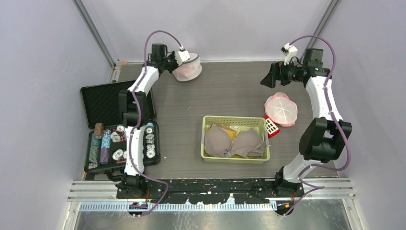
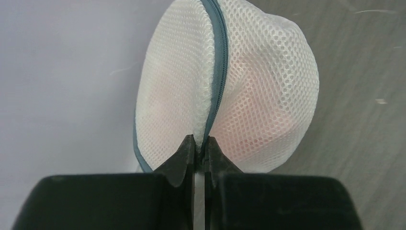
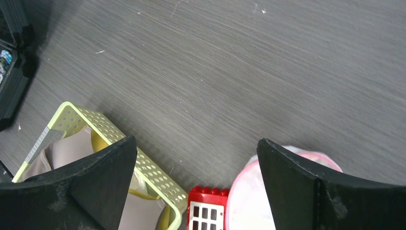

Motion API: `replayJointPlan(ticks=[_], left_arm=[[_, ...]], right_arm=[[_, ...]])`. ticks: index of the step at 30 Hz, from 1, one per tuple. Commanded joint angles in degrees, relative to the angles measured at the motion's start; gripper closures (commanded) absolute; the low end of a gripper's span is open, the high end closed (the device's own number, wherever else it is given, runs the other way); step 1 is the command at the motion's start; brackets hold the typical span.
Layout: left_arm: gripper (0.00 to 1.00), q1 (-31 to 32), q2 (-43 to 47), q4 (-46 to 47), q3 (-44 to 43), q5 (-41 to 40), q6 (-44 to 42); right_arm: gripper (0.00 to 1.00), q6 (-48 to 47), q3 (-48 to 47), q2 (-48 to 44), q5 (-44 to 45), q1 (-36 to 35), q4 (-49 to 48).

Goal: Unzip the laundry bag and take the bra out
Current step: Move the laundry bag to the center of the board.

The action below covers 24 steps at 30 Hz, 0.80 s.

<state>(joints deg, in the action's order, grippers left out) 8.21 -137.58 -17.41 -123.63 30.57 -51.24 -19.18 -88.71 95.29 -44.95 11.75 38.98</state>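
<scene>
I should bring the laundry bag [image 1: 188,72] to the middle with my left gripper, because the bag is far from my right gripper. My right gripper can then take the zipper edge [image 2: 220,52].
A white mesh laundry bag [image 1: 188,71] with a teal zipper [image 2: 219,62] sits at the far back of the table, near the wall. Something pink shows faintly through its mesh [image 2: 268,105]. My left gripper [image 1: 180,58] is shut on the bag's seam at the zipper line, as the left wrist view [image 2: 201,146] shows. The zipper looks closed along the part I see. My right gripper [image 1: 269,76] is open and empty, held above the table at the back right; it also shows in the right wrist view [image 3: 195,143].
A second, pink-rimmed mesh bag [image 1: 281,109] lies right of centre beside a red toy brick [image 1: 271,126]. A green perforated basket [image 1: 234,118] holds beige bras [image 1: 234,142]. An open black case [image 1: 103,103] with poker chips [image 1: 115,141] lies at the left.
</scene>
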Motion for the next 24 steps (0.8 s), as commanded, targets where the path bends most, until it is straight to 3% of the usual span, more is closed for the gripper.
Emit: replayJointPlan(ticks=[1, 6, 11, 17, 24], left_arm=[[1.0, 3.2, 9.6, 0.4, 6.0, 5.7, 0.6], [1.0, 7.4, 16.3, 0.1, 14.7, 5.0, 0.0], [1.0, 11.7, 20.1, -0.3, 20.7, 4.7, 3.3], [1.0, 15.0, 22.3, -0.5, 23.2, 5.3, 9.8], [1.0, 17.5, 23.3, -2.3, 23.9, 6.9, 13.9]], right_arm=[[0.0, -2.0, -1.6, 0.0, 0.7, -4.4, -5.3], [0.0, -6.7, 1.9, -0.3, 2.8, -10.3, -11.4], [0.04, -8.9, 8.7, -1.8, 2.0, -16.1, -25.4], [0.13, -14.7, 13.5, 0.1, 6.0, -24.0, -36.2], [0.25, -20.0, 13.7, 4.7, 9.5, -29.2, -40.6]])
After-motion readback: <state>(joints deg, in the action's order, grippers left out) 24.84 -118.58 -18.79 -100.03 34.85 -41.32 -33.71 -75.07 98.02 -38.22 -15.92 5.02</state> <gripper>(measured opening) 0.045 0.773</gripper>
